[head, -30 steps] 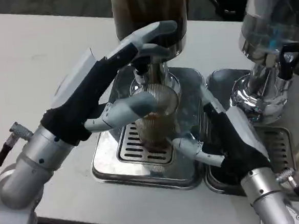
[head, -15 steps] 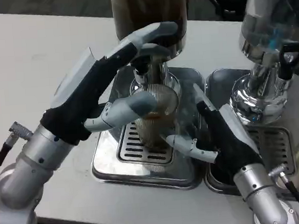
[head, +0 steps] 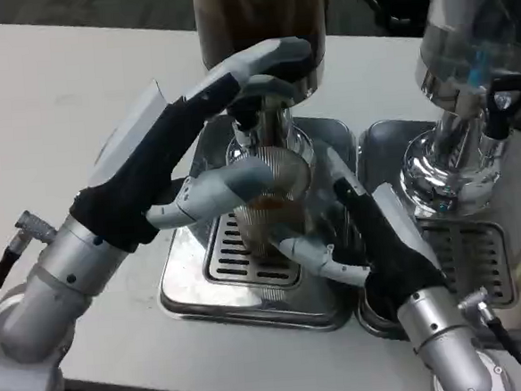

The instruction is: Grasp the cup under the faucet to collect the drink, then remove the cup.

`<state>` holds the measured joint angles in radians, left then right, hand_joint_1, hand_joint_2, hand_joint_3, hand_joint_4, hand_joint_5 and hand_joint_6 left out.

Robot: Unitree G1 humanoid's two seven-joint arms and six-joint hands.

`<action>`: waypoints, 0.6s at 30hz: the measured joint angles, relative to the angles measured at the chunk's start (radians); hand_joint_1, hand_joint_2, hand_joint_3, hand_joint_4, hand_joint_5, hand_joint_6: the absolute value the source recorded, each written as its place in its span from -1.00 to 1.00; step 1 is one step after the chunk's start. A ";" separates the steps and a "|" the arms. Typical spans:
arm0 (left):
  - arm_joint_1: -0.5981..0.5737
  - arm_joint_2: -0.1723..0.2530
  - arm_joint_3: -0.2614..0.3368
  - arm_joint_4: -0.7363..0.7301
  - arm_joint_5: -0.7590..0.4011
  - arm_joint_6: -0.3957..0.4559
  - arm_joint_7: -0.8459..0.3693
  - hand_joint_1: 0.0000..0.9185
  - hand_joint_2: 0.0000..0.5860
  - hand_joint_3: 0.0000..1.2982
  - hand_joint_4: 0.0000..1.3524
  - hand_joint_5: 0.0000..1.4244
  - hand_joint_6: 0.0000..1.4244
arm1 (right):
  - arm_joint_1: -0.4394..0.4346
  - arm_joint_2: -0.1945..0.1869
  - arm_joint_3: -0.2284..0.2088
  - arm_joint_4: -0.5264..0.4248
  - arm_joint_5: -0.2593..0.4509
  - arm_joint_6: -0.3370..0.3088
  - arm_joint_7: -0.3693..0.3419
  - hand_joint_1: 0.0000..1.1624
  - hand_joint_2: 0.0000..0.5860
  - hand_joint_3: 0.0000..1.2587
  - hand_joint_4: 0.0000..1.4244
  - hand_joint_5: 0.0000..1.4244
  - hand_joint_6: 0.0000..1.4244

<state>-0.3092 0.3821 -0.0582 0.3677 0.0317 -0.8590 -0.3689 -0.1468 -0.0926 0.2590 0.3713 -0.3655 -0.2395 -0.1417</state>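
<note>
My gripper will lift the cup out from under the faucet, and the brown drink [head: 265, 202] should stay inside because it shows well below the cup's rim [head: 286, 152].
A ribbed clear cup [head: 275, 208] holding brown drink stands on the drip tray grate [head: 238, 264] under the faucet [head: 247, 129] of the dark dispenser [head: 261, 12]. My left hand [head: 164, 157] reaches in from the left. Its long fingers [head: 264, 61] lie over the faucet's top and its thumb [head: 233, 184] lies across the cup's near side at the rim. My right hand [head: 375, 241] is just right of the cup with fingers spread and nothing in it. Its thumb [head: 314, 254] points at the cup's base, and I cannot tell whether it touches.
The steel drip tray [head: 191, 294] sits near the table's front edge. A second dispenser [head: 470, 64] with clear contents and a black tap handle [head: 502, 98] stands on its own tray [head: 488, 251] at the right, close behind my right hand.
My right hand has moved left and forward toward the cup, its thumb now close to the cup's base. My left hand and the cup have stayed in place.
</note>
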 measured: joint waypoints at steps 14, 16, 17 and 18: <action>0.000 0.004 0.002 -0.002 0.001 0.001 0.002 -1.00 -0.60 -0.68 -0.80 -0.55 -0.63 | -0.055 0.056 -0.009 0.136 0.048 -0.072 0.001 0.11 -0.26 -1.00 -1.00 -1.00 -1.00; 0.001 0.004 0.002 -0.002 0.002 0.001 0.004 -1.00 -0.60 -0.68 -0.80 -0.55 -0.63 | -0.065 0.058 -0.010 0.147 0.055 -0.078 0.007 0.11 -0.26 -1.00 -1.00 -1.00 -1.00; 0.001 0.004 0.002 -0.003 0.003 0.001 0.004 -1.00 -0.60 -0.68 -0.80 -0.54 -0.63 | -0.071 0.061 -0.011 0.155 0.061 -0.081 0.008 0.11 -0.26 -1.00 -1.00 -1.00 -1.00; 0.001 0.004 0.002 -0.003 0.003 0.001 0.005 -1.00 -0.60 -0.68 -0.80 -0.54 -0.63 | -0.074 0.062 -0.011 0.160 0.064 -0.082 0.009 0.12 -0.26 -1.00 -1.00 -1.00 -1.00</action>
<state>-0.3079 0.3864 -0.0563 0.3648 0.0349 -0.8576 -0.3642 -0.2207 -0.0303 0.2479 0.5312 -0.3018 -0.3219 -0.1326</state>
